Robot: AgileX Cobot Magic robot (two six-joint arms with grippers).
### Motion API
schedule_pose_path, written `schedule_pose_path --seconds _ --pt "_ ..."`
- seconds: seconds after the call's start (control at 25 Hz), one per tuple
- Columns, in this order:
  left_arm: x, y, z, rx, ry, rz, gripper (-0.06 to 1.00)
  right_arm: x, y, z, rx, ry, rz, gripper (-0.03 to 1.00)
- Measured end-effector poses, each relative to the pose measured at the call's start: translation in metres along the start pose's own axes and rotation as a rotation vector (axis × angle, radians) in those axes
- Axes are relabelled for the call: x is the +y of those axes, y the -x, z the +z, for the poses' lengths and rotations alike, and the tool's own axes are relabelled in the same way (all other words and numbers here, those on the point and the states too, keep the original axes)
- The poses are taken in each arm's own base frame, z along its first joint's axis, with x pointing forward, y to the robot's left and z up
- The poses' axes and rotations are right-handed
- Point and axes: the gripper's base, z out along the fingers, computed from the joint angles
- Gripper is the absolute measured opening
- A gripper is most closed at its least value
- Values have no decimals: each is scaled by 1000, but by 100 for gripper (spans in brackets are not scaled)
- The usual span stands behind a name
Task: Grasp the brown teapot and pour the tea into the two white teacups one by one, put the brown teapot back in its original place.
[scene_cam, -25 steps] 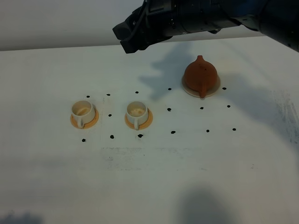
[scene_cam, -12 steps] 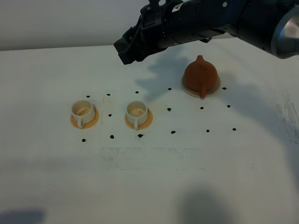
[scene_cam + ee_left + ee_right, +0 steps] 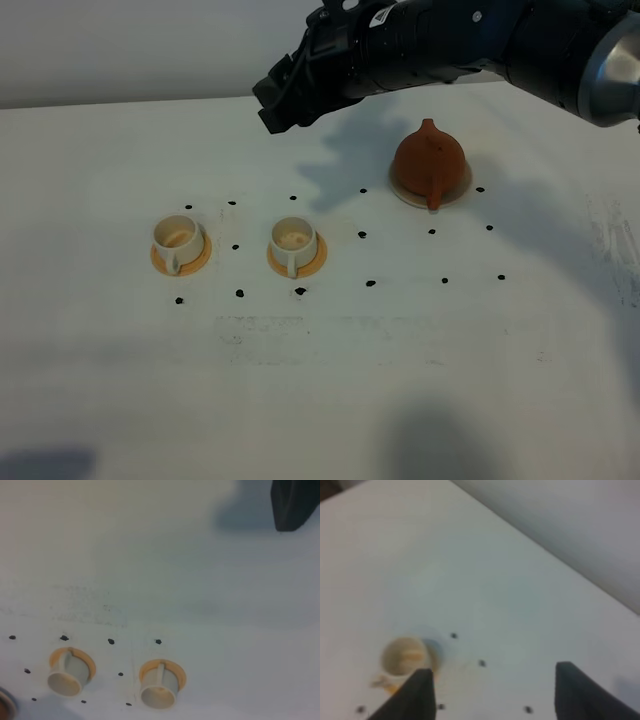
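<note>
I should keep moving my open right gripper toward the teapot, as the brown teapot's handle (image 3: 434,194) faces the front, clear of the white teacups. Then I should close it on that handle.
The brown teapot (image 3: 429,158) stands upright on its pale tan coaster (image 3: 459,187) at the back right, lid on. The two white teacups (image 3: 177,237) (image 3: 293,239) sit on orange saucers at centre left, also in the left wrist view (image 3: 67,672) (image 3: 159,686). Their insides look pale tan, and no dark tea shows. My right gripper (image 3: 275,104) reaches across the back of the table, high above it, left of the teapot and behind the cups. In the right wrist view it (image 3: 497,695) is open and empty, with one cup (image 3: 406,656) far below. My left gripper is out of view.
Small black dots (image 3: 362,235) mark the white table (image 3: 330,380) around the cups and teapot. A grey wall (image 3: 120,50) runs behind the table. A dark shape (image 3: 296,502) sits in one corner of the left wrist view; I cannot tell what it is.
The right arm has come lower and further into view, and its gripper has shifted slightly right. The teapot and cups have not moved.
</note>
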Motion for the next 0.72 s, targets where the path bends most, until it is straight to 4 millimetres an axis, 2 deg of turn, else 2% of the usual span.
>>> schedule_pose_path --seconds 0.32,0.72 --pt "0 0 0 -1 0 0 33 -17 -8 2 68 -180 38 51" --pt "0 0 0 -1 0 0 33 -53 -47 24 278 -284 131 51"
